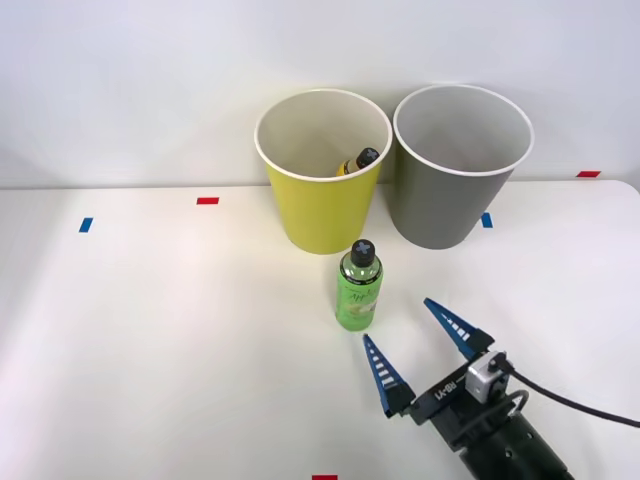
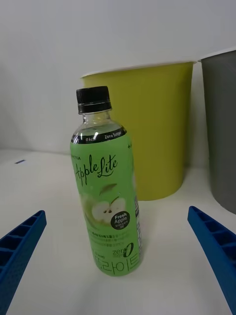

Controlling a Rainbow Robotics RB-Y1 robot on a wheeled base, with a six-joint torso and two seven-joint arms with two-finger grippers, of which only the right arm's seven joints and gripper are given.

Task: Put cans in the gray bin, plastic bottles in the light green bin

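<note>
My gripper will drop the green plastic bottle [image 1: 359, 288] into the light green bin, and that bottle will stay nearly upright, because the yellowish bottle [image 1: 359, 161] leans in there with its cap up.
A green plastic bottle [image 1: 359, 287] [image 2: 106, 187] with a black cap stands upright on the white table, just in front of the light green bin [image 1: 322, 197] [image 2: 147, 128]. A second, yellowish bottle [image 1: 355, 162] with a black cap lies inside that bin. The gray bin [image 1: 455, 190] [image 2: 222, 123] stands right beside it, on the right in the front view. My right gripper [image 1: 418, 339] is open, a short way in front of the green bottle and a little to its right. Its blue fingers [image 2: 19, 251] are spread wide with nothing between them.
The white table [image 1: 150, 340] stretches out to the left. Small red tape marks [image 1: 207, 200] and blue tape marks [image 1: 85, 225] lie on it. A white wall rises right behind the bins.
</note>
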